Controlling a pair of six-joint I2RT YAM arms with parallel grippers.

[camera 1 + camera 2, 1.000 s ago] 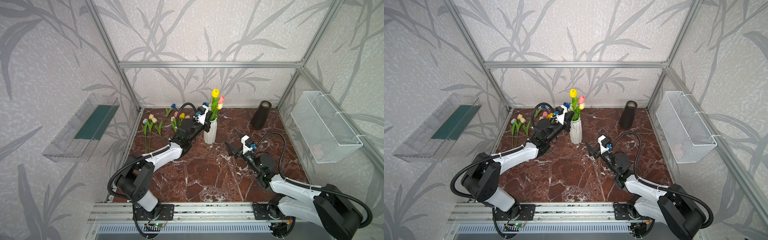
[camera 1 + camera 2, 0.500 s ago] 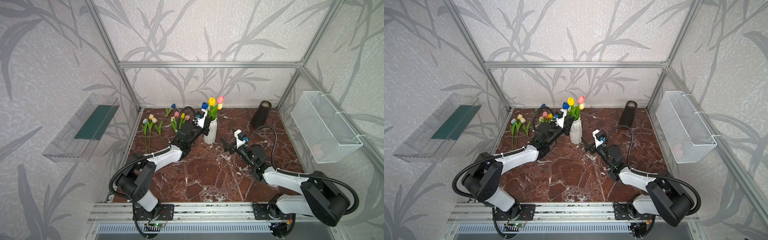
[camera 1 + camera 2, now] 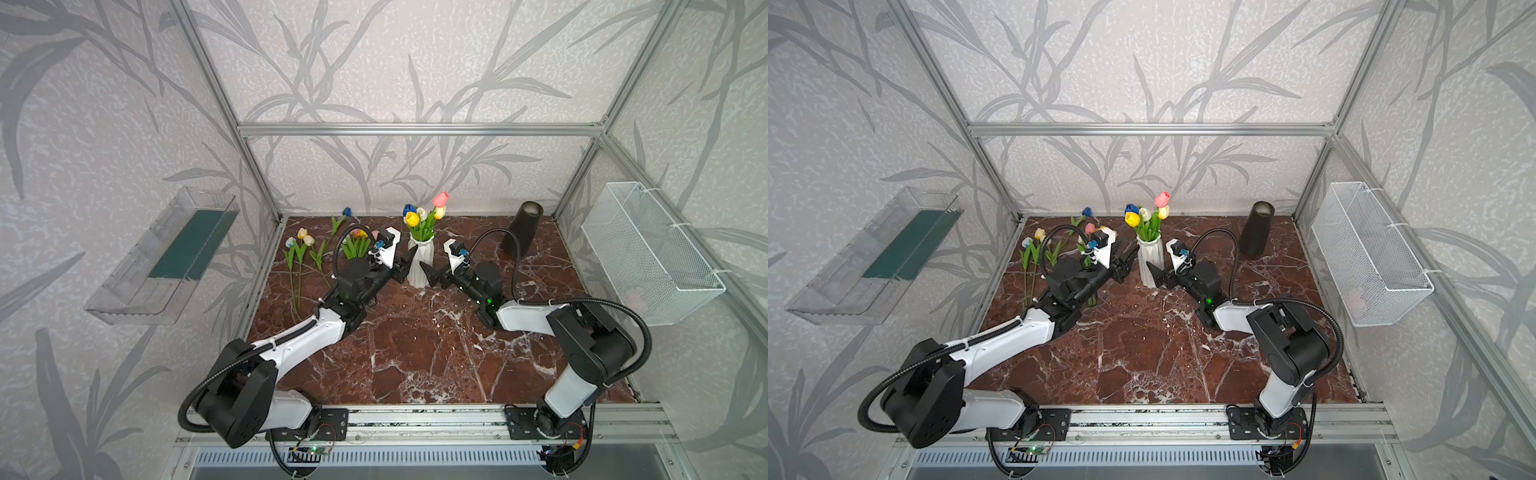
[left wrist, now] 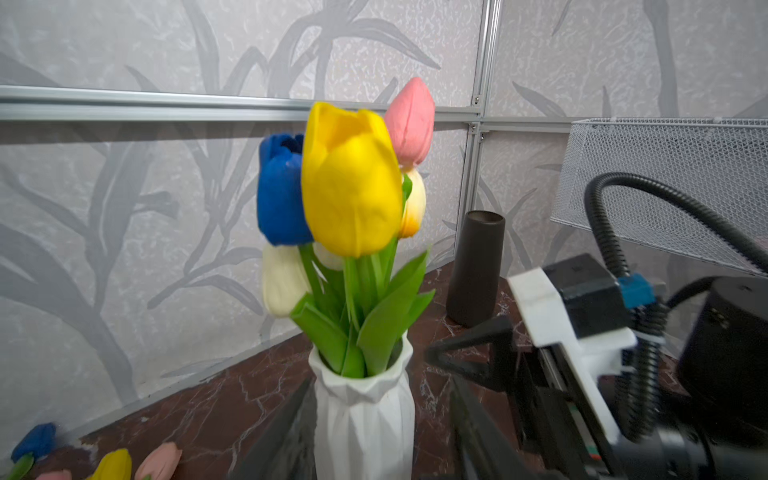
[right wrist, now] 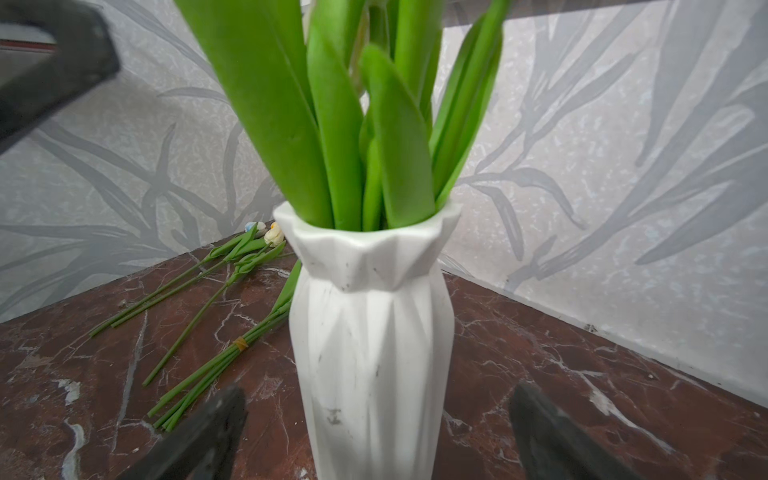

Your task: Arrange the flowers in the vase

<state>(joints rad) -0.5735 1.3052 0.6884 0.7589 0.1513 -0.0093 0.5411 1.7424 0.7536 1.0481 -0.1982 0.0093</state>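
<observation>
The filled white vase (image 3: 421, 257) is in the middle, where the black cylinder has to go, so next my right gripper shifts the vase to the back wall (image 3: 1177, 208) first.
The white faceted vase (image 3: 420, 266) (image 3: 1151, 266) stands at the back middle of the marble floor. Several flowers (image 3: 423, 216) (image 4: 351, 183) stand in it: yellow, blue, pink and white tulips with green leaves (image 5: 332, 124). My left gripper (image 3: 406, 262) (image 4: 380, 436) is open at the vase's left side. The vase stands (image 4: 365, 419) just beyond its fingertips. My right gripper (image 3: 429, 274) (image 5: 374, 440) is open wide at the vase's right, with the vase (image 5: 370, 353) between its fingers and a gap on each side.
More loose flowers (image 3: 301, 249) (image 5: 187, 291) lie on the floor at the back left, and a banded bunch (image 5: 240, 343) lies next to the vase. A black cylinder (image 3: 521, 228) stands at the back right. A wire basket (image 3: 648, 249) hangs on the right wall and a clear shelf (image 3: 166, 257) on the left wall.
The yellow flower head has sunk lower into the vase. My left gripper has opened and drawn back from the flowers. My right gripper has moved in to the vase and opened wider.
</observation>
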